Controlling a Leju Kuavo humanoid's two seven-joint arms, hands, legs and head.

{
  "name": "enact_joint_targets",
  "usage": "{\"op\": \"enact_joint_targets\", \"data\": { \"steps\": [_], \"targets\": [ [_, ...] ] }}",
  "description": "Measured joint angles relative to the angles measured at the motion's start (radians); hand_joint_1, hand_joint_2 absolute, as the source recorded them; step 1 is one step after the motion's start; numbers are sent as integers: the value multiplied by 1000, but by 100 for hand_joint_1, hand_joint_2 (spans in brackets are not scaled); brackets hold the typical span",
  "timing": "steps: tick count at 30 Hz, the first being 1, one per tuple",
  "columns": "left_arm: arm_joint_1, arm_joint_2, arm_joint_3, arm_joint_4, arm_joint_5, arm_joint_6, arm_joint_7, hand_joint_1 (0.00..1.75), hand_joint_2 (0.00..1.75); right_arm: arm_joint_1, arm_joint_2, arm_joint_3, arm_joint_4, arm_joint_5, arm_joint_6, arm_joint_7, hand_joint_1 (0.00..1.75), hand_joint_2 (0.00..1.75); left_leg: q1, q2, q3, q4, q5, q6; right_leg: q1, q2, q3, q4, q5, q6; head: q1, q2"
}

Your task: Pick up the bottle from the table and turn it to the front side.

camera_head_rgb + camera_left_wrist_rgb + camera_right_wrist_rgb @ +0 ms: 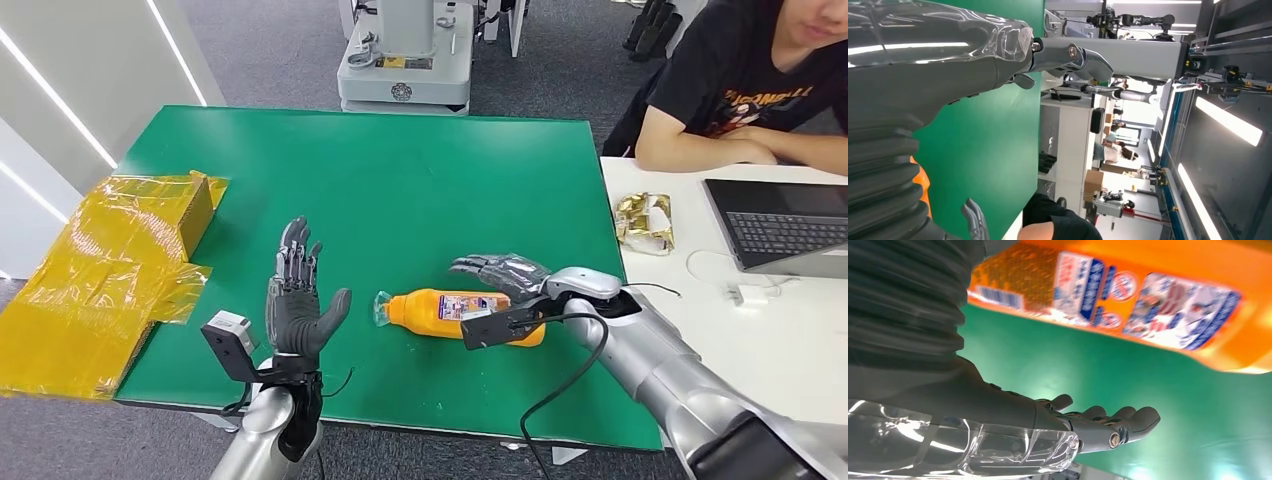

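The robot should expect the front label to be hidden on the other side of the bottle [425, 313] when it turns the bottle, because a barcode and fine print [1005, 292] are showing on it now.
An orange bottle [445, 312] with a printed label lies on its side on the green table [400, 180], its clear cap toward my left hand. My right hand [500, 272] reaches over the bottle's far side with its fingers spread, not gripping it. In the right wrist view the bottle [1148, 300] looms close beside the extended fingers [1108, 425], with a gap of green between them. My left hand [298, 300] stands raised, palm toward the bottle, fingers apart, a short way from the cap. In the left wrist view the left hand [948, 55] holds nothing.
A yellow taped cardboard box [110, 270] hangs over the table's left edge. To the right stands a white desk [700, 300] with a laptop [790, 225], a crumpled wrapper [645, 222] and a seated person [750, 90]. A robot base [405, 60] stands beyond the table.
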State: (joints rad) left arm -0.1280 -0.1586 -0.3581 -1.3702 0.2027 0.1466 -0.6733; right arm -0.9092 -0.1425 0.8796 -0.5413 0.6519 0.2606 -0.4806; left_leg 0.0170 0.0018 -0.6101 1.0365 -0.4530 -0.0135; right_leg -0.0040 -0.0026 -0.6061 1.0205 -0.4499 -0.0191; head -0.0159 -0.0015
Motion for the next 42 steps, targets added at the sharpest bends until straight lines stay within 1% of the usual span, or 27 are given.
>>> {"op": "enact_joint_targets", "data": {
  "steps": [4, 9, 15, 24, 25, 28, 29, 36, 42],
  "targets": [
    [-1, -1, -1, 2, 4, 10, 0, 0, 175, 0, 18, 27, 28, -6, 1, 6, 0, 175, 0, -1, 0, 0, 0, 0, 0, -1, 0, 0, 0, 0, 0, 0],
    [-1, -1, -1, 2, 7, 27, 0, 0, 175, 0, 37, 63, 61, 6, 8, 72, 0, 175, 0, -1, 0, 0, 0, 0, 0, -1, 0, 0, 0, 0, 0, 0],
    [0, -1, -1, 2, 7, 31, 0, 0, 175, -2, 46, 87, 80, 19, 12, 98, 0, 175, 0, -1, 0, 0, 0, 0, 0, -1, 0, 0, 0, 0, 0, 0],
    [12, 0, -1, -8, 7, 41, 10, 0, 175, -9, 47, 131, 104, 74, -35, 236, 0, 175, 0, -1, 0, 0, 0, 0, 0, -1, 0, 0, 0, 0, 0, 0],
    [14, 0, -1, -11, 7, 42, 12, 0, 175, -9, 46, 135, 106, 77, -38, 246, 11, 175, 0, 0, 0, 0, 0, 0, 0, -1, 0, 0, 0, 0, 0, 0],
    [19, 0, -1, -19, 7, 45, 16, 0, 175, -9, 46, 140, 113, 84, -43, 271, 142, 175, 0, 0, 0, 0, 0, 0, 0, 0, 0, 0, 0, 0, 0, 0],
    [20, 0, -1, -22, 6, 46, 17, 0, 175, -9, 46, 142, 114, 86, -46, 277, 175, 175, 0, 0, 0, 0, 0, 0, 0, 0, 0, 0, 0, 0, 0, 0],
    [32, 0, -1, -44, 3, 53, 20, 0, 175, -9, 46, 146, 116, 90, -73, 295, 175, 175, 0, 0, 0, 0, 0, 0, 0, 0, 0, 0, 0, 0, 0, 0],
    [47, 2, -1, -62, 1, 59, 21, 0, 175, -11, 46, 146, 116, 82, -77, 271, 175, 175, 0, 0, 1, 0, 0, 0, 0, 0, 1, 0, 0, 0, 0, 0]
  ]
}}
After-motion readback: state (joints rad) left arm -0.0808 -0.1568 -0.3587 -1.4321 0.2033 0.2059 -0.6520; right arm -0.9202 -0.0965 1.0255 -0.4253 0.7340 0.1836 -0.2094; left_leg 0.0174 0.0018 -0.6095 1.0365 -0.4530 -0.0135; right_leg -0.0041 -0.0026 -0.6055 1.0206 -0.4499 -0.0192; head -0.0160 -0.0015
